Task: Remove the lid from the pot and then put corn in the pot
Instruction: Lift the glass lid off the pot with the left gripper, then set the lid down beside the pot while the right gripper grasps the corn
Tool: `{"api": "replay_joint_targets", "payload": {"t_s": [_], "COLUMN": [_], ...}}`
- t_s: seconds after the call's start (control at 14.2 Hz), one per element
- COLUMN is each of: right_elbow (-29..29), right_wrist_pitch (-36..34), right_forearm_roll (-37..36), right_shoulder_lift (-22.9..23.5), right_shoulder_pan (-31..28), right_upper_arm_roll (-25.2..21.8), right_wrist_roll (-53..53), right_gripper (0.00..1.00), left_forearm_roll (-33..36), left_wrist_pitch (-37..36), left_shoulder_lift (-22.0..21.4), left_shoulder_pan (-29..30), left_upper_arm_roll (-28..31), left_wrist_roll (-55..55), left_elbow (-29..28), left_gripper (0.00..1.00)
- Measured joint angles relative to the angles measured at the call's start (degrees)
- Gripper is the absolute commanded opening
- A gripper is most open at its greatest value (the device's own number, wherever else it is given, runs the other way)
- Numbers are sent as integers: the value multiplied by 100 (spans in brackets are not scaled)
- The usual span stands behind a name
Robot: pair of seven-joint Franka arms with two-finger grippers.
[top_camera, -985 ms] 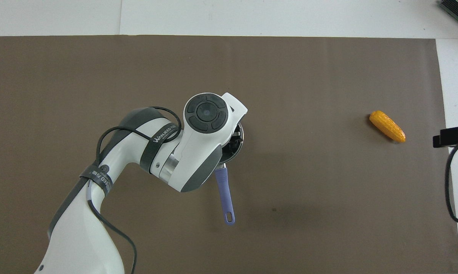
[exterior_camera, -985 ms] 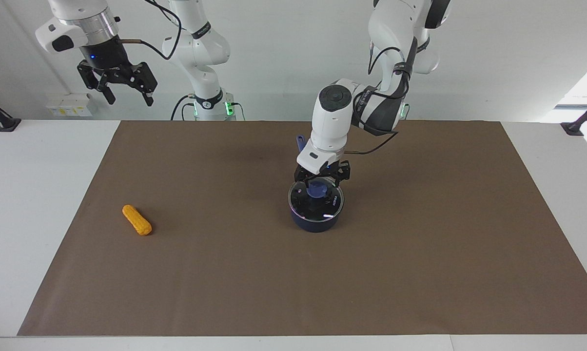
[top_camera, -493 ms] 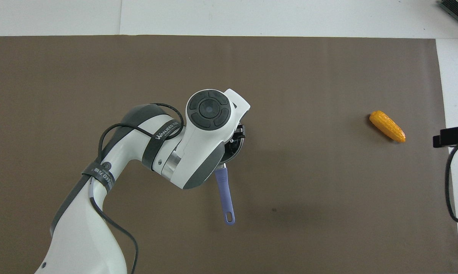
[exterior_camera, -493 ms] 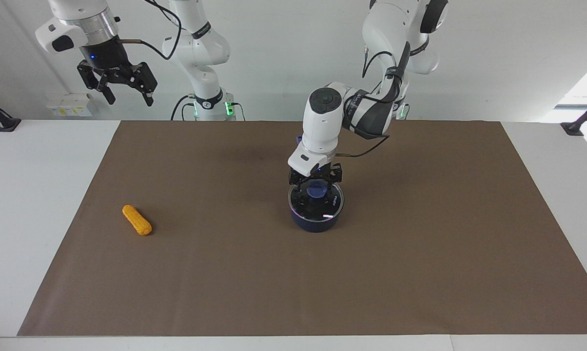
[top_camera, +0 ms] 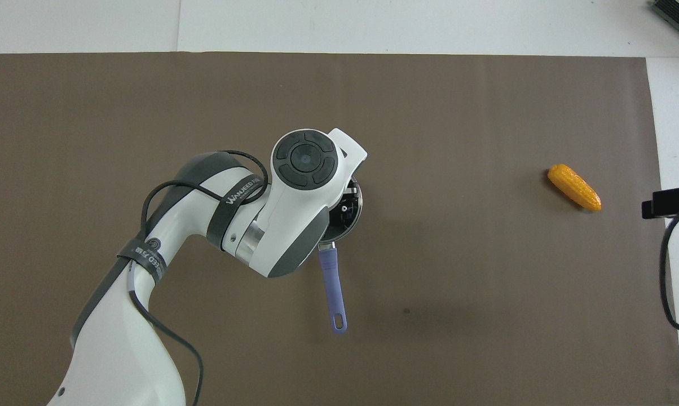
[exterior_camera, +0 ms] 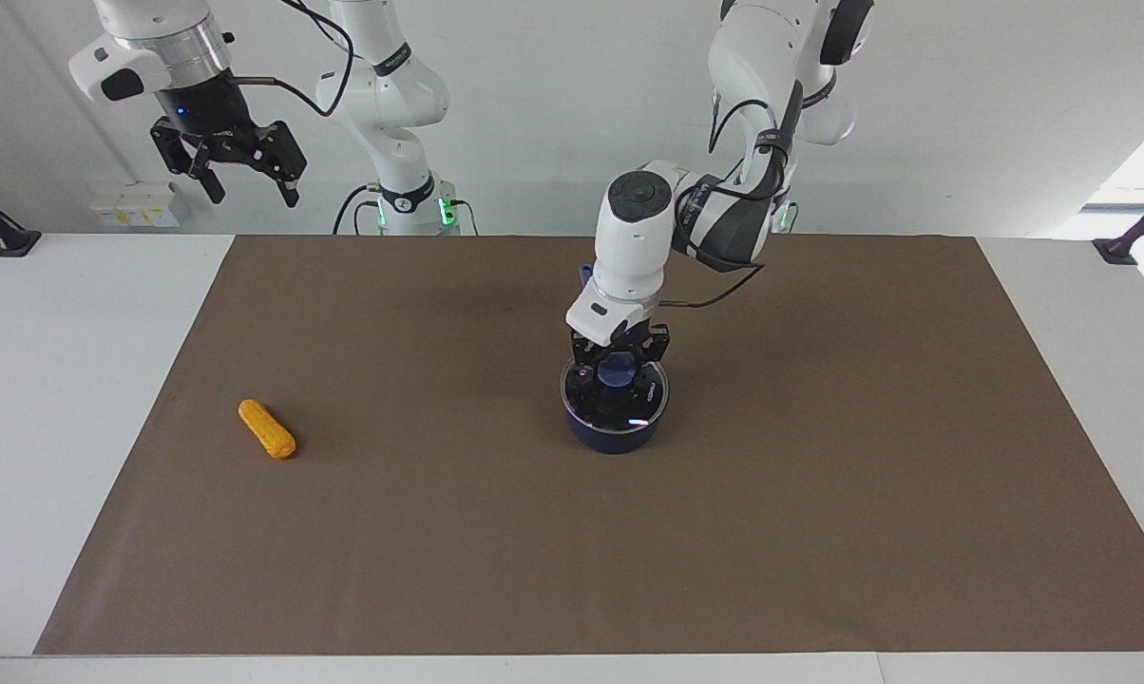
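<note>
The robot should expect an empty pot (top_camera: pixel 337 234) when it lowers the corn in, because only dark can be seen through the glass lid's uncovered side.
The dark blue pot (exterior_camera: pixel 615 434) stands mid-mat with its glass lid (exterior_camera: pixel 635 403) on it. Its long blue handle (top_camera: pixel 333 287) points toward the robots. My left gripper (exterior_camera: pixel 618 372) is down over the lid, its fingers closed on the blue knob (exterior_camera: pixel 616 371). In the overhead view the left wrist covers most of the pot (top_camera: pixel 352 208). The orange-yellow corn (exterior_camera: pixel 267 428) lies on the mat toward the right arm's end and also shows in the overhead view (top_camera: pixel 574 187). My right gripper (exterior_camera: pixel 244 176) waits open and empty, high above that end.
A brown mat (exterior_camera: pixel 819 532) covers most of the white table (exterior_camera: pixel 59 399). A cable loops at the edge of the overhead view (top_camera: pixel 664 270) near the corn.
My left gripper has shifted slightly toward the right arm's end and come down around the lid's knob. The lid, pot, corn and right arm have not moved.
</note>
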Motion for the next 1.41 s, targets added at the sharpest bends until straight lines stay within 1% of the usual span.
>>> {"api": "replay_joint_targets", "payload": {"t_s": [0.21,0.42,0.49,0.7,0.91,1.06,1.2,1.27,1.41], "right_elbow": [0,-8,-47,-338,-499,-593,-649,-681,-815], "right_wrist_pitch": [0,41,162,922,1631,2202,2550,2726,3046], "right_forearm_roll": [0,0,0,0,0,0,0,0,-1], "right_shoulder_lift": [0,4,20,245,831,1318,1728,1873,2017], "right_shoulder_pan": [0,0,-1,-3,-59,-227,-471,-598,-773], "right_upper_arm_roll": [-1,-1,-3,-8,-11,-22,-29,-34,-41], "right_wrist_roll": [-4,-376,-530,-709,-1062,-1843,-3042,-3602,-4504], "right_gripper": [100,100,100,100,100,100,100,100,100], "left_forearm_roll": [-2,2,5,9,7,5,4,3,3], "left_wrist_pitch": [-31,-443,-523,-720,-1023,-1181,-1288,-1321,-1389], "left_shoulder_lift": [-6,-51,-93,-387,-651,-747,-798,-813,-835], "left_shoulder_pan": [0,1,11,312,779,1086,1321,1431,1684], "left_upper_arm_roll": [28,79,113,159,180,189,190,193,197], "left_wrist_roll": [-4,-4,-4,340,1113,1667,2061,2244,2664], "left_elbow": [85,359,434,509,507,496,477,471,450], "left_gripper": [0,0,0,0,0,0,0,0,0]}}
